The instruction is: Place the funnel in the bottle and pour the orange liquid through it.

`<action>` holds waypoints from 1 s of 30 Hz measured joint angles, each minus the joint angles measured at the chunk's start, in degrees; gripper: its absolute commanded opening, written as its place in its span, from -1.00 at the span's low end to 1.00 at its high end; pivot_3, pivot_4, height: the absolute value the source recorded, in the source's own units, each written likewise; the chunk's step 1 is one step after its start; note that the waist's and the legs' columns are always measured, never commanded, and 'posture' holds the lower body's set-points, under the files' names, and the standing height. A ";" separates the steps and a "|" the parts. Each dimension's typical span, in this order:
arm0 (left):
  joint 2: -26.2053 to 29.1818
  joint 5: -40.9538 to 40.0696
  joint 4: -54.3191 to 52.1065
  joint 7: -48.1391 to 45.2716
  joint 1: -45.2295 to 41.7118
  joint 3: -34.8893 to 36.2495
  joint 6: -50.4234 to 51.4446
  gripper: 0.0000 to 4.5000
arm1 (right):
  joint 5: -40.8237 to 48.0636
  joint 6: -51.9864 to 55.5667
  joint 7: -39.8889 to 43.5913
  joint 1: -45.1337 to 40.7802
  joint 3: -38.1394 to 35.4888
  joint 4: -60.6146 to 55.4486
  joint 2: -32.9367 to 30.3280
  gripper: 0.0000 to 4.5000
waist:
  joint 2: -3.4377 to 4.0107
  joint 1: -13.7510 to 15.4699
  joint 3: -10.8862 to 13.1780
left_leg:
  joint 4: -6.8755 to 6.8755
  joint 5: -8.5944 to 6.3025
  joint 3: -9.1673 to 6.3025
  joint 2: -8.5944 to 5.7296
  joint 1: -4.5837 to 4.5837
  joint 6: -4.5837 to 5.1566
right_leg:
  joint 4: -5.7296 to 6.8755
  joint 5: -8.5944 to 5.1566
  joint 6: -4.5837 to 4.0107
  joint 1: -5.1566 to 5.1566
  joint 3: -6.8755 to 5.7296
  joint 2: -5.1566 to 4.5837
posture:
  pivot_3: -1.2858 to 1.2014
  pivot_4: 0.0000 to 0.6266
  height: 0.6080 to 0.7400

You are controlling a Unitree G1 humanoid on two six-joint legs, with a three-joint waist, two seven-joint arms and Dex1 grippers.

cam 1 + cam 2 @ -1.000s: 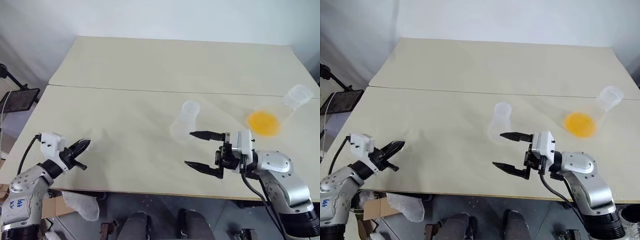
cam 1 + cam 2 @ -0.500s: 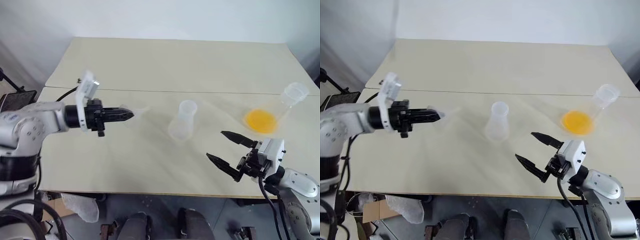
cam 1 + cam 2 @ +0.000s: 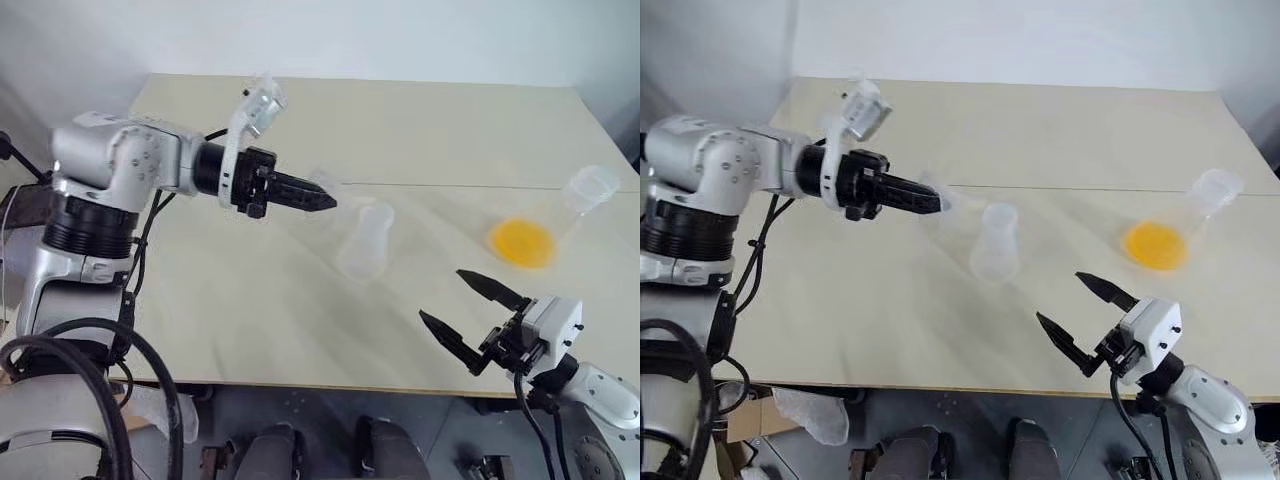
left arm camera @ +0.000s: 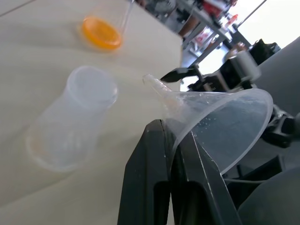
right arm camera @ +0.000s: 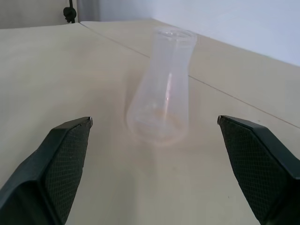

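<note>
My left gripper's fingers are clear of the funnel's stem [image 4: 157,86], which faces the bottle's opening [image 3: 378,213], so I keep moving toward it and let go once the stem sits inside.
The bottle [image 3: 365,240] stands upright mid-table, translucent, with an open mouth. My left gripper [image 3: 328,202] hovers just left of its neck, pointing right and slightly down, shut on the clear funnel [image 4: 220,122]; the jaws pinch the cone's wall and the stem [image 4: 154,85] points toward the bottle [image 4: 75,122]. The orange liquid [image 3: 522,242] pools in a larger clear flask [image 3: 592,190] standing upright at the right. My right gripper [image 3: 441,294] is open near the front right edge, facing the bottle [image 5: 161,93] from a distance, nothing between its fingers [image 5: 61,154].
The beige table [image 3: 300,120] has a seam running across it behind the bottle. A black stand [image 3: 8,150] sits off the left edge. A crumpled plastic bag [image 3: 165,410] lies on the floor under the front edge.
My left arm has swung up and to the right, from the table's front left edge to beside the bottle's neck. My right gripper has drawn back from the bottle toward the front right, still open.
</note>
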 measured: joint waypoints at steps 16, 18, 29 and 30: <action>-9.28 12.41 14.17 -1.31 -7.43 -5.20 -3.11 -0.99 | -1.10 -0.24 -2.55 -1.43 3.48 -0.90 0.75 1.00 | -0.01 0.02 0.01 | 0.00 0.00 -0.03 -0.01 -0.06 0.00 | 0.00 0.00 0.00 -0.04 0.00 0.00 | 0.03 -0.52 1.00; -9.73 14.07 15.68 -1.99 -8.20 -6.51 -3.75 -0.99 | -1.17 -0.25 -2.96 -1.44 3.63 -0.93 0.86 1.00 | -0.01 0.07 0.01 | 0.00 0.00 -0.04 0.00 -0.07 0.00 | 0.01 0.00 0.00 -0.04 -0.01 0.00 | 0.03 -0.52 1.00; -12.71 19.50 21.23 -7.60 -11.65 -9.04 -6.40 -0.59 | -2.44 -0.45 -5.22 -0.95 5.26 -2.16 2.83 1.00 | -0.01 0.09 0.01 | 0.00 0.00 -0.03 -0.01 -0.09 0.01 | 0.01 0.00 0.00 -0.06 -0.02 0.00 | 0.03 -0.52 1.00; -13.14 19.92 21.61 -7.88 -11.85 -9.04 -6.85 -0.46 | -2.63 -0.51 -5.42 -0.99 5.71 -2.20 3.05 1.00 | -0.01 0.06 0.01 | 0.00 0.00 -0.03 0.00 -0.09 0.01 | 0.01 0.00 0.00 -0.06 -0.02 0.00 | 0.03 -0.52 1.00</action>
